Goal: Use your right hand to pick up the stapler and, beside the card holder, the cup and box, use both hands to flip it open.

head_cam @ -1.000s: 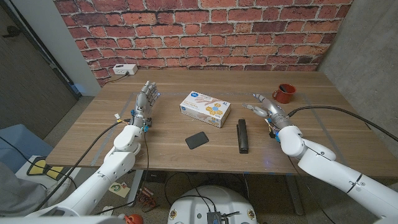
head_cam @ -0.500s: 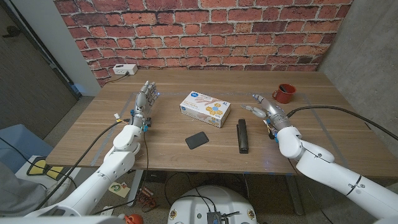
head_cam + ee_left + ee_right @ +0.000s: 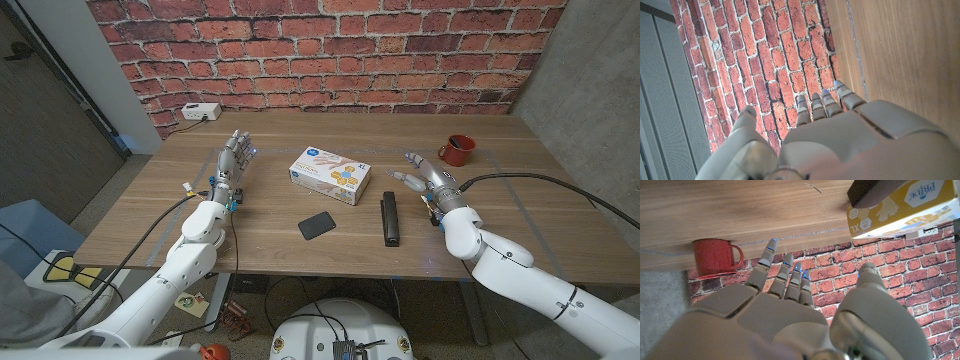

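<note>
The stapler (image 3: 390, 220) will swing open nearly straight when the robot pulls the stapler's halves apart, because a long arm (image 3: 388, 208) lies folded along the stapler's base.
The black stapler (image 3: 390, 219) lies lengthwise on the wooden table (image 3: 520, 215), right of centre. My right hand (image 3: 428, 179) is open just to its right, fingers spread, holding nothing; from the wrist camera its fingers (image 3: 785, 277) reach toward the brick wall. A dark flat card holder (image 3: 317, 225) lies left of the stapler. The white and yellow glove box (image 3: 331, 174) sits behind both, also seen as the box (image 3: 905, 207). The red cup (image 3: 457, 150) stands at the back right, also visible as the cup (image 3: 717, 257). My left hand (image 3: 232, 163) is open at the table's left; its fingers (image 3: 825, 102) hold nothing.
A white power strip (image 3: 200, 112) sits at the table's back left by the brick wall. Cables trail from both arms. Bare wood lies between the stapler and the front edge.
My right hand has shifted slightly left, closer to the stapler. The left hand and the objects have not moved.
</note>
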Controlling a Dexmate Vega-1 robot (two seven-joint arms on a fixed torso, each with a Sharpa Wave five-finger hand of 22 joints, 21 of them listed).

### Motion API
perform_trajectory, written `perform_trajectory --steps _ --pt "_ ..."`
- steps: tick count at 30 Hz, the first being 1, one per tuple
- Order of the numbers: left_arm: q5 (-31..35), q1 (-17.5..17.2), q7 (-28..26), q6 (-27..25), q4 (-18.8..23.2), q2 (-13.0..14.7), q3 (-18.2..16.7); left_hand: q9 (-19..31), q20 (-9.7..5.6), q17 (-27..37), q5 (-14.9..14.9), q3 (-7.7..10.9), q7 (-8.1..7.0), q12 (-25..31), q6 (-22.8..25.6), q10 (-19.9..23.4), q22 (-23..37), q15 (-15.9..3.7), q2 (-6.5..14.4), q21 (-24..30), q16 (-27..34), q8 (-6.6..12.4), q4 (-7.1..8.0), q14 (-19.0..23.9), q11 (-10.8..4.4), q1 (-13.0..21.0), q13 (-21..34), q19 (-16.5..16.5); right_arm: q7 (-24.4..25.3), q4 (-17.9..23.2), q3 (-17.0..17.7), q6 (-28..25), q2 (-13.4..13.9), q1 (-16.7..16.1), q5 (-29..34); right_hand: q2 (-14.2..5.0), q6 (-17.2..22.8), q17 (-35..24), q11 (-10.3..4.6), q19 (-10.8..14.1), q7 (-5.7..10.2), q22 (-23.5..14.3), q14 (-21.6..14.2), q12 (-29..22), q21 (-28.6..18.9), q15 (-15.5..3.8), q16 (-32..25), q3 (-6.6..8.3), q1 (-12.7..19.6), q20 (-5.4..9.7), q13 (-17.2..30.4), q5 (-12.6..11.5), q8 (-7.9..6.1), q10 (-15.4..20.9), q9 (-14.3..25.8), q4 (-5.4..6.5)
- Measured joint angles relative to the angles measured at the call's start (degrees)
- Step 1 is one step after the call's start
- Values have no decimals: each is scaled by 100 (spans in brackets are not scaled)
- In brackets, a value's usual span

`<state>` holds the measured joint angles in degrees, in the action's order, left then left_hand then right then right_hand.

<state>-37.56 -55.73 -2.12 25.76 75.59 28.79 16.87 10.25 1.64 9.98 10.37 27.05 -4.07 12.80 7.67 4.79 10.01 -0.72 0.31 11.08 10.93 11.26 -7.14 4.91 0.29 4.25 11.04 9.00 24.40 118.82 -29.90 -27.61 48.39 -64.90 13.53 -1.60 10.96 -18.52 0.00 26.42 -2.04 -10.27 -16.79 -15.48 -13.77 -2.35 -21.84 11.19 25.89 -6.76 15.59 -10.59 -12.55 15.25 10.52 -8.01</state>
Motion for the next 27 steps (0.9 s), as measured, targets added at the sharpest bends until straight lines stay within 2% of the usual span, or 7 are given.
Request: perform_trajectory --steps 13,18,21,27 --pt "-6 -25 7 5 24 10 -9 0 0 0 0 0 0 0 0 0 -1 0 0 0 0 0 0 0 0 0 0 0 -36 114 6 9 89 -104 51 0 0 -25 0 1 0 0 0 0 1 0 -22 -22 0 1 -1 0 0 0 0 -22" --pt "-1 -39 -4 5 64 26 -12 0 0 0 0 0 0 0 0 0 -1 0 0 0 0 0 0 0 0 0 0 0 -62 172 41 28 140 -167 69 30 -1 -24 32 92 0 0 -62 0 1 0 -44 -22 30 92 10 0 0 32 0 -22" --pt "3 -46 -10 5 74 30 -12 0 0 0 0 0 0 0 0 0 -1 0 0 0 0 0 0 0 0 0 0 0 -73 201 52 34 167 -198 80 30 -1 -47 31 123 0 0 -62 0 1 0 -44 -22 29 61 26 0 0 76 0 -22" --pt "12 -60 -27 -2 107 34 -12 0 0 0 0 0 0 0 0 0 -1 0 0 0 0 0 0 0 0 0 0 0 -84 253 79 38 213 -254 115 29 27 -51 0 155 -17 1 -126 0 1 -3 -106 -22 30 93 26 0 0 125 0 -22"
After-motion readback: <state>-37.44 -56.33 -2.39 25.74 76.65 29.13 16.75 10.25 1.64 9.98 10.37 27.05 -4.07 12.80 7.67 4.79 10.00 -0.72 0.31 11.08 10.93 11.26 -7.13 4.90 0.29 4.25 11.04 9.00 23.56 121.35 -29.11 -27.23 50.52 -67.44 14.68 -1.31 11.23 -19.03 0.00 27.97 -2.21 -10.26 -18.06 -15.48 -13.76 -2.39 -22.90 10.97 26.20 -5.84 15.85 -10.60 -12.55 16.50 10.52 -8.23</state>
